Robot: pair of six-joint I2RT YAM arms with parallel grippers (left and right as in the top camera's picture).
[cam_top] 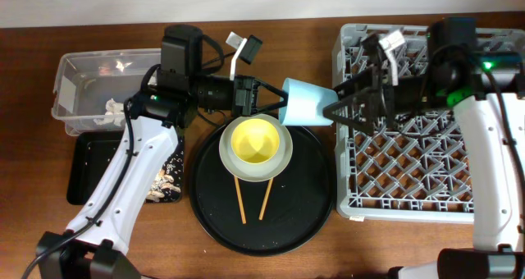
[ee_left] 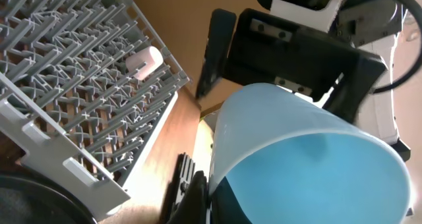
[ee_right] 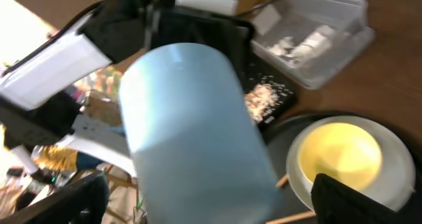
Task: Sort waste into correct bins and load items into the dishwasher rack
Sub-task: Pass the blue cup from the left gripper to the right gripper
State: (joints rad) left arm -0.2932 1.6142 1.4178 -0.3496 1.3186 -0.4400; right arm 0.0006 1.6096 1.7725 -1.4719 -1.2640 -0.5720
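The light blue cup is held by its rim in my left gripper, short of the dishwasher rack, so next my right gripper grips the cup's base and loads the cup.
My left gripper is shut on the rim of the light blue cup and holds it sideways in the air between the round tray and the dishwasher rack. The grip on the rim shows in the left wrist view, with the cup filling it. My right gripper is open, its fingers on either side of the cup's base. The yellow bowl sits in the grey-green plate. A pale pinkish cup lies in the rack.
The clear tub holds white tissues. The flat black tray holds brownish scraps. Two wooden chopsticks lie on the big round black tray, under the plate.
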